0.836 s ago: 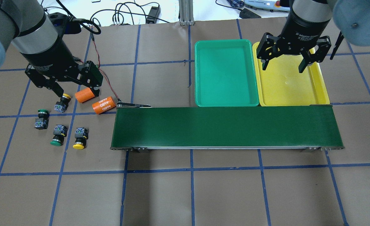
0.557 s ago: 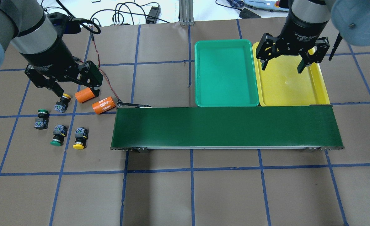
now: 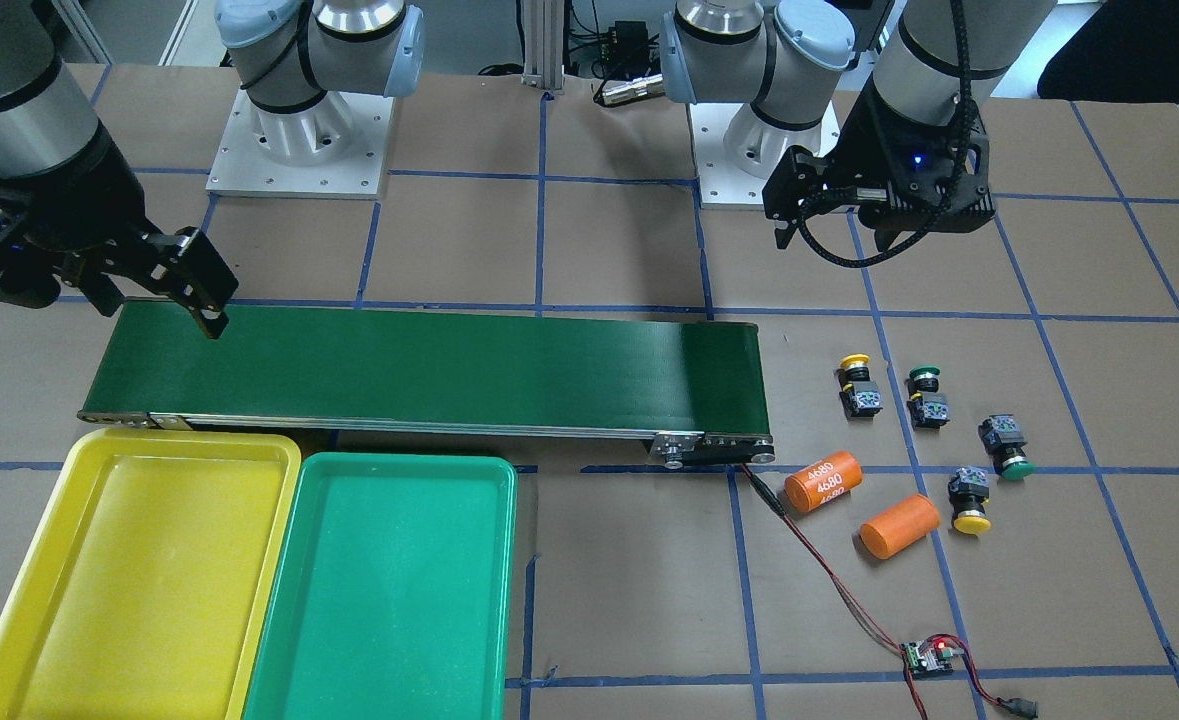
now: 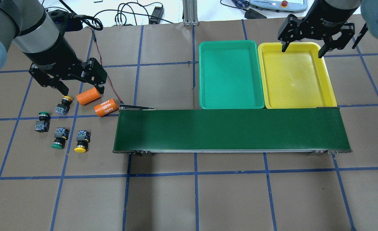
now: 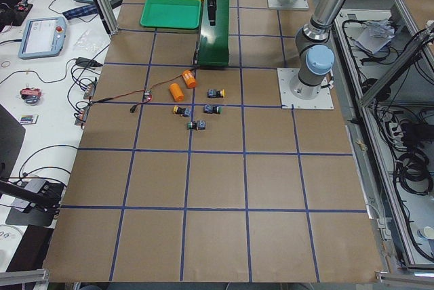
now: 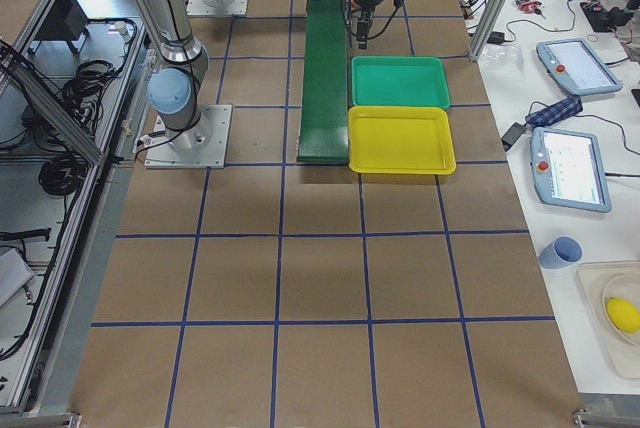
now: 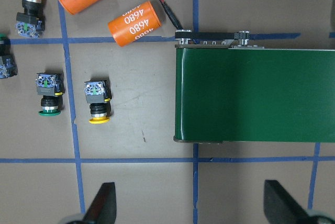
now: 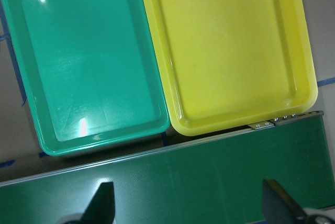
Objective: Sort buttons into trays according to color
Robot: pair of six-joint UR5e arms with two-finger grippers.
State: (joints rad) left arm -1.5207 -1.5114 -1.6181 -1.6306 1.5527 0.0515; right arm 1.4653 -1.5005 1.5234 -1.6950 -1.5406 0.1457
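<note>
The plain orange cylinder is crowding the far yellow button's cap (image 3: 972, 524), so the robot's left gripper should pick up that cylinder (image 3: 899, 526) first and sort the buttons after that.
Several buttons lie on the brown table left of the belt: a yellow-capped one (image 4: 63, 105), a green-capped one (image 4: 43, 121), a second green one (image 4: 59, 138) and a second yellow one (image 4: 81, 140). The left wrist view shows them too, for instance the yellow one (image 7: 98, 98). My left gripper (image 4: 81, 89) hangs open and empty above bare table by the belt's left end. The green tray (image 4: 229, 74) and yellow tray (image 4: 294, 77) sit side by side beyond the belt, with nothing in them. My right gripper (image 4: 301, 52) is open and empty over the belt, at its yellow-tray end.
A long dark green conveyor belt (image 4: 230, 130) runs across the middle. Two orange cylinders (image 4: 88, 96), one marked 4680 (image 4: 106, 107), lie by its left end. A red-black wire (image 3: 829, 580) leads from the belt to a small circuit board.
My right gripper has moved a little to the back and right, still over the belt. My left gripper has shifted only slightly. Both stay open.
</note>
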